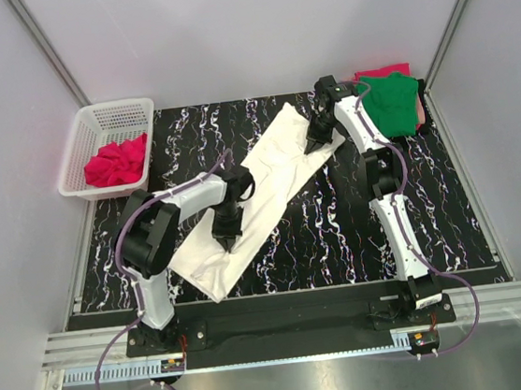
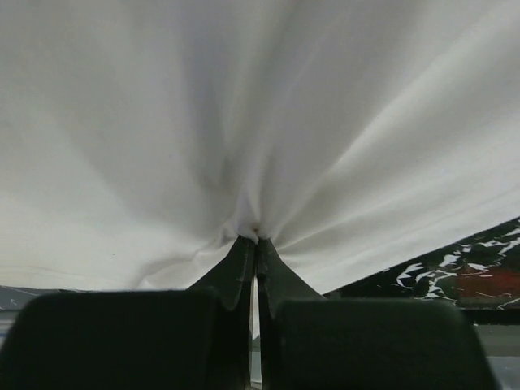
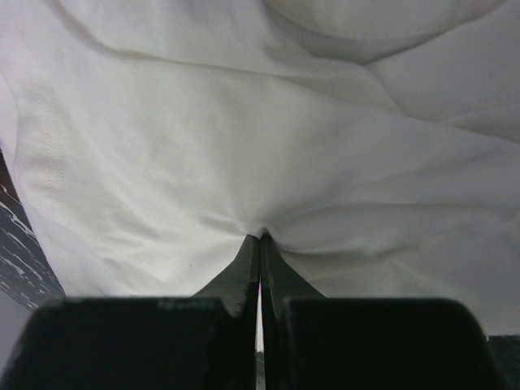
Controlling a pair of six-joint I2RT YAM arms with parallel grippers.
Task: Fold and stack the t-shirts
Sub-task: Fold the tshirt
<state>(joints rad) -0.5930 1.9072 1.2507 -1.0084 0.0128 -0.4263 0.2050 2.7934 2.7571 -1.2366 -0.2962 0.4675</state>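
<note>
My left gripper should keep swinging the t-shirt's lower end over the clear mat (image 1: pixel 292 268) until the t-shirt runs from front to back. The white t-shirt (image 1: pixel 274 189) lies diagonal, with both its ends gripped.
The white t-shirt (image 1: pixel 260 190) lies as a long diagonal strip across the dark marbled mat, from near left to far right. My left gripper (image 1: pixel 227 239) is shut on its cloth near the lower end; the left wrist view shows the fabric (image 2: pixel 244 122) bunched at the closed fingertips (image 2: pixel 257 240). My right gripper (image 1: pixel 316 143) is shut on the upper end; the right wrist view shows white cloth (image 3: pixel 244 138) pinched at the tips (image 3: pixel 260 237). The green t-shirt (image 1: pixel 391 103) lies folded at the far right corner. The pinkish-red t-shirt (image 1: pixel 117 161) sits crumpled in the basket.
A white plastic basket (image 1: pixel 92 120) stands at the far left, on the mat's corner. A red cloth edge (image 1: pixel 383 72) shows under the green shirt. Grey enclosure walls close in on the left, right and back. The mat (image 1: pixel 331 234) is bare at near right.
</note>
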